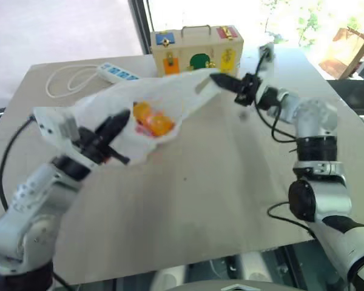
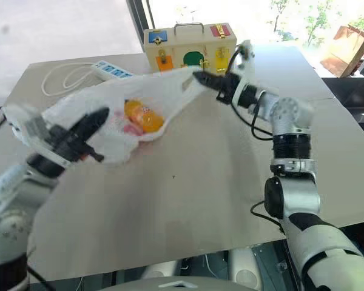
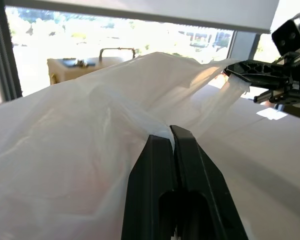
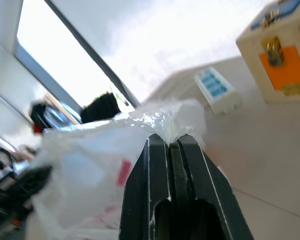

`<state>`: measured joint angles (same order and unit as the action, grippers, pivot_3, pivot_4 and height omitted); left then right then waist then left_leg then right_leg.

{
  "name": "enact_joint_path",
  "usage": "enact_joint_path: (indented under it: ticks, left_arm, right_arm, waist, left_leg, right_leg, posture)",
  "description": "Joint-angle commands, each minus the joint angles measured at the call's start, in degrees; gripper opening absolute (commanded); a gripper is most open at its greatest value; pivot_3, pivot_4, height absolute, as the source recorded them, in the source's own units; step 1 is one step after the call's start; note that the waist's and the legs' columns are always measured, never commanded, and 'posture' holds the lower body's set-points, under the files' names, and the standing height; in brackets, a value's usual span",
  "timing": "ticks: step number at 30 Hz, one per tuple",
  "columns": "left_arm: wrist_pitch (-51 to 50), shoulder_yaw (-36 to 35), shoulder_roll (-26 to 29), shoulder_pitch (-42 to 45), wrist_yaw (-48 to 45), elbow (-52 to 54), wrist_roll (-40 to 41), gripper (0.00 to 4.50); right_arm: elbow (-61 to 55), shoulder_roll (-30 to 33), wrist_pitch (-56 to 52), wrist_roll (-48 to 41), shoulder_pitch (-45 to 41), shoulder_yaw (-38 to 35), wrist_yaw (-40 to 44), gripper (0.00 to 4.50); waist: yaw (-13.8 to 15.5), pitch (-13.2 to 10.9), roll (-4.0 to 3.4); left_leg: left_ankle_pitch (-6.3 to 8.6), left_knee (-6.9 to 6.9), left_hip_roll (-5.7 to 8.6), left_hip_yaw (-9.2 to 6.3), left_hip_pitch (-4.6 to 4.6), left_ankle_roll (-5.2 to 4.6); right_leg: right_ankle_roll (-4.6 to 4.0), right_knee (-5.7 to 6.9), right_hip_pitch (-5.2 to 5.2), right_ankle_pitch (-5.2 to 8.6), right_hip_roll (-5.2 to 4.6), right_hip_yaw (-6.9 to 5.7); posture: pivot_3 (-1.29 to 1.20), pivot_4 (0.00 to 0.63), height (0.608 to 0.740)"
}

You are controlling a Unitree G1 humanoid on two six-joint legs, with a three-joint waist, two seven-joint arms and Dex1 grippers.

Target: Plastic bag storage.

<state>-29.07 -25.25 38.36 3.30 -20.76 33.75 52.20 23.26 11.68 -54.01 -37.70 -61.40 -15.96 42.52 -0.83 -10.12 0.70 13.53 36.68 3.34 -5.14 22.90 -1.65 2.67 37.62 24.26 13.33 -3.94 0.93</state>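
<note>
The orange bottle (image 1: 156, 123) is inside the bag and both grippers are pinching the bag's edge (image 1: 205, 81). My right gripper should keep lifting until the bag hangs upright, then let go.
The plastic bag (image 1: 170, 100), translucent white film with red print, is stretched between both grippers. Round orange fruit (image 1: 151, 119) sags inside its lower middle. My left gripper (image 1: 118, 123) is shut on the bag's left edge; in the left wrist view its fingers (image 3: 162, 160) pinch a fold of film. My right gripper (image 1: 217, 79) is shut on the bag's right corner, and the right wrist view shows crinkled film (image 4: 172, 120) clamped at the fingertips. The bag (image 2: 158, 97)'s loaded bottom still rests on the tabletop.
A wooden latch box (image 1: 197, 48) with coloured panels stands at the table's far edge, behind the bag. A white power strip (image 1: 115, 73) with its cable lies at the far left. The beige table (image 1: 218, 200) spreads in front of the bag.
</note>
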Motion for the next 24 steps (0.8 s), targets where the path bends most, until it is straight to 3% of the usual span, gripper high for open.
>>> enact_joint_path:
  ticks: [1, 4, 8, 14, 17, 21, 24]
  left_arm:
    - [-3.2, -2.2, 5.8, 18.2, -0.5, -10.2, 6.5, 0.00]
    - [-4.6, -0.5, 8.6, 30.6, -1.4, -20.3, 4.7, 0.00]
    - [-5.1, 1.1, 8.7, 41.2, -3.1, -29.9, 2.7, 0.00]
    - [-4.1, 4.5, 7.0, 42.1, -7.8, -32.4, -1.6, 0.00]
    - [-3.4, 4.9, 5.6, 38.5, -9.5, -30.2, -3.3, 0.00]
    - [-4.0, 1.7, 5.2, 35.7, -9.6, -28.1, -2.1, 1.71]
    - [-6.2, -1.6, 6.2, 33.1, -9.2, -25.5, 0.6, 2.73]
  right_arm:
    - [0.3, 2.2, -2.4, -14.6, -7.6, -15.5, -6.6, 0.03]
    - [2.7, 2.9, -3.3, -22.8, -11.2, -22.7, -11.2, 0.03]
    - [2.6, 3.9, -2.4, -28.0, -12.9, -26.0, -15.0, 0.03]
    - [1.4, 5.5, -0.7, -29.8, -11.7, -25.1, -16.6, 0.03]
    - [-1.0, 6.3, -1.3, -28.8, -8.9, -22.3, -15.7, 0.92]
    - [-4.0, 8.3, -3.3, -29.8, -5.7, -20.3, -15.6, 2.97]
    - [-8.4, 11.8, -6.2, -28.5, -0.9, -16.9, -13.3, 4.03]
  waist:
    - [0.1, -0.3, 0.19]
    - [0.1, -0.3, 0.18]
    - [-0.2, -0.3, 0.19]
    - [-1.7, -0.3, 0.18]
    - [-2.0, -0.3, 0.17]
    - [-1.9, -0.3, 0.17]
    - [-1.6, -0.3, 0.20]
  left_leg:
    - [-0.01, -0.10, 0.00, 0.20, -0.13, 0.01]
    - [-0.29, 0.47, -0.04, -0.31, 1.05, 0.46]
    - [-0.25, 0.44, 0.01, 0.03, 0.95, 0.37]
    - [-0.24, 0.38, -0.07, 0.20, 1.03, 0.35]
    - [-0.24, 0.38, -0.15, 0.36, 1.00, 0.35]
    - [-0.24, 0.40, -0.24, 0.44, 0.97, 0.35]
    - [-0.24, 0.42, -0.25, 0.43, 0.98, 0.34]
  right_leg:
    - [0.00, -0.01, 0.01, 0.00, -0.01, 0.22]
    - [-0.11, 0.34, 0.90, -0.17, 0.17, -0.27]
    - [-0.07, 0.23, 0.86, -0.17, 0.12, 0.00]
    - [-0.06, 0.29, 1.03, -0.17, 0.12, 0.18]
    - [-0.05, 0.37, 1.11, -0.17, 0.15, 0.38]
    - [-0.06, 0.45, 1.15, -0.18, 0.12, 0.46]
    - [-0.04, 0.44, 1.15, -0.19, 0.13, 0.44]
  posture:
    - [0.00, 0.150, 0.739]
    - [0.00, 0.150, 0.739]
    - [0.00, 0.150, 0.739]
    - [0.00, 0.150, 0.739]
    - [0.00, 0.150, 0.739]
    - [0.00, 0.150, 0.739]
    - [0.00, 0.150, 0.739]
